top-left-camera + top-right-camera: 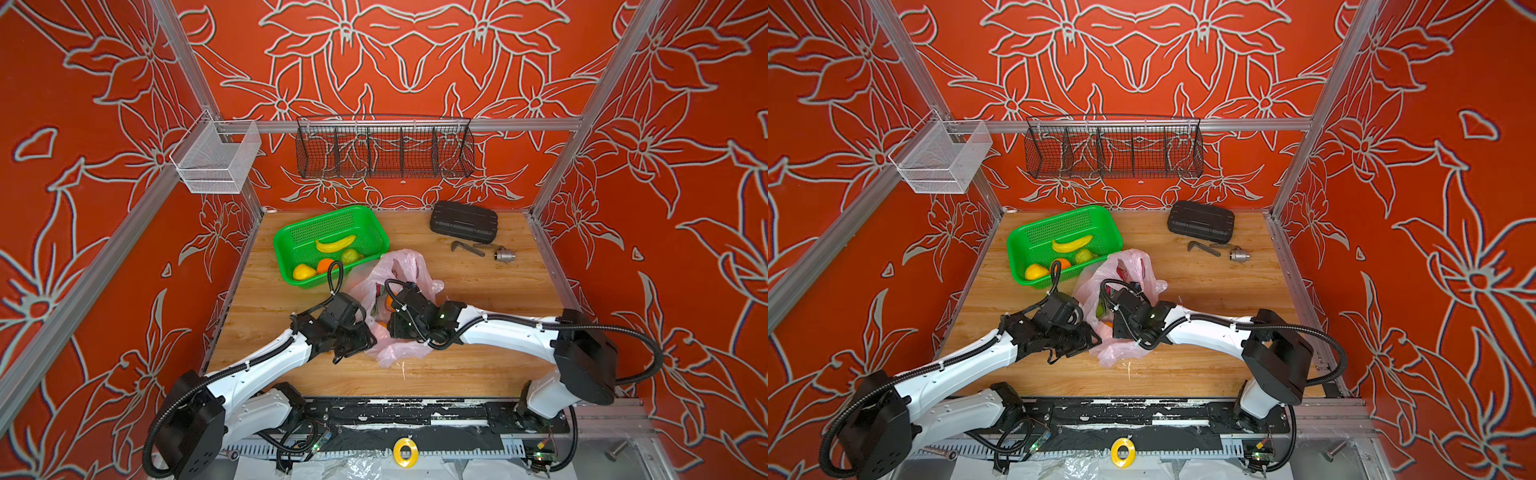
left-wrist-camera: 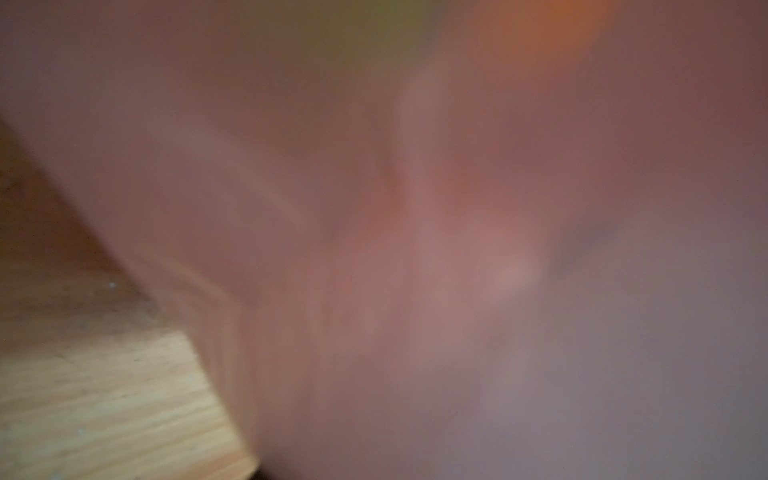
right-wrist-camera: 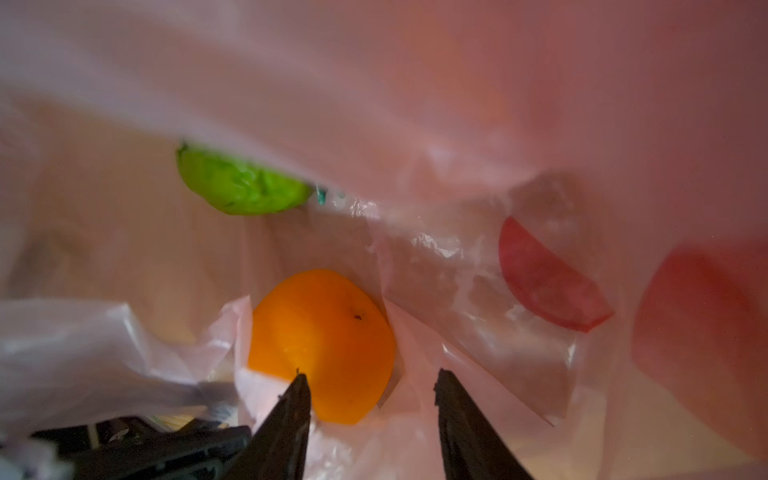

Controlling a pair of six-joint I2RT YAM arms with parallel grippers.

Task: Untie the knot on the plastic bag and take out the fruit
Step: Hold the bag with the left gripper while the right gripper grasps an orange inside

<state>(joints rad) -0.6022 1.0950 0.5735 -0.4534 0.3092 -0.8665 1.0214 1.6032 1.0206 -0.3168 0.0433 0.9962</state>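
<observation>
I should use my right gripper to grip the orange inside the bag, lift it out and pass it over, because pink film blocks my left gripper's way to the orange.
The pale pink plastic bag lies crumpled on the wooden table, right of the green basket. Its mouth gapes, and the knot is hidden. My right gripper reaches inside the bag, open, with an orange just beyond its fingertips; one finger overlaps it, the other stands apart. A green fruit lies deeper in. My left gripper presses against the bag's left side. The left wrist view is filled with blurred pink film, so the jaws are hidden.
The basket holds a banana, a green fruit, an orange and a yellow fruit. A black case and metal tools lie at the back right. Wire baskets hang on the wall.
</observation>
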